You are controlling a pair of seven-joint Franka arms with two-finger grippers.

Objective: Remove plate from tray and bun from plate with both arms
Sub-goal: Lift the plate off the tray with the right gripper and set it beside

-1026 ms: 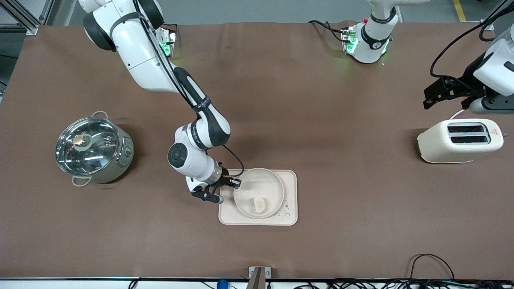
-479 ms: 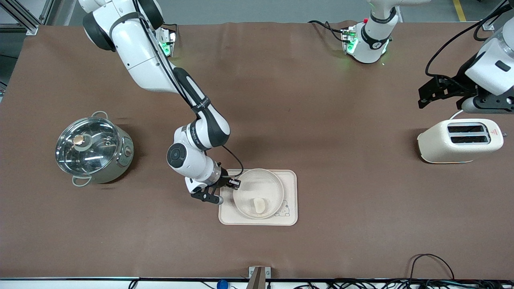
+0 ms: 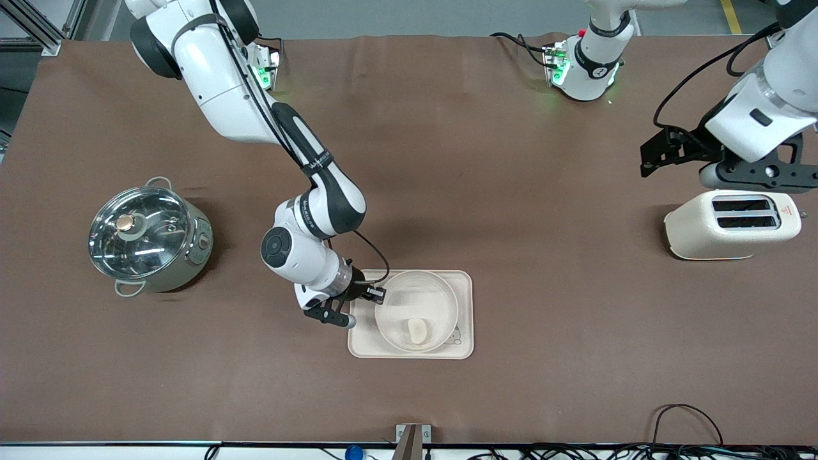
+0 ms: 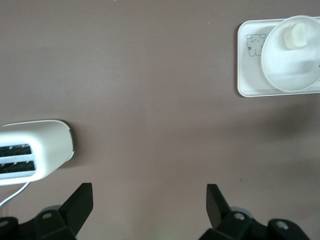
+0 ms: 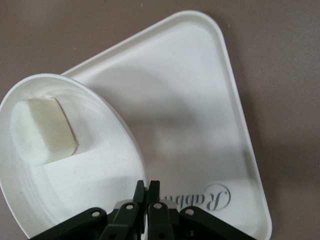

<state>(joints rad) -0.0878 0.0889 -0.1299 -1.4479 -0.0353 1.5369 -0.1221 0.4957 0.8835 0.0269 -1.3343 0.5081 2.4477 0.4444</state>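
I should keep carrying the plate until it rests off the tray, nearer the arms (image 3: 414,236), because my right gripper is pinching the plate's rim (image 5: 142,166) clear of the bun.
The round cream plate (image 3: 418,295) is held just above the rectangular "Rabbit" tray (image 3: 464,282), nearer to the front camera than the table's middle. The small pale bun (image 3: 417,331) lies in the plate. My right gripper (image 3: 377,295) is shut on the plate's rim at the side toward the right arm's end. In the right wrist view its fingers (image 5: 147,186) pinch the rim of the plate (image 5: 90,195), with the bun (image 5: 42,131) inside and the tray (image 5: 200,130) below. My left gripper (image 3: 647,160) is open and empty in the air beside the toaster. Its wrist view (image 4: 148,192) shows the plate (image 4: 285,67), bun (image 4: 296,36) and tray (image 4: 246,75) far off.
A cream two-slot toaster (image 3: 732,223) stands at the left arm's end; it also shows in the left wrist view (image 4: 35,147). A steel pot with a glass lid (image 3: 147,239) stands at the right arm's end. Cables lie along the table's front edge.
The plate, held by my right gripper, has started to rise off the tray. My left gripper has moved from over the toaster toward the table's middle.
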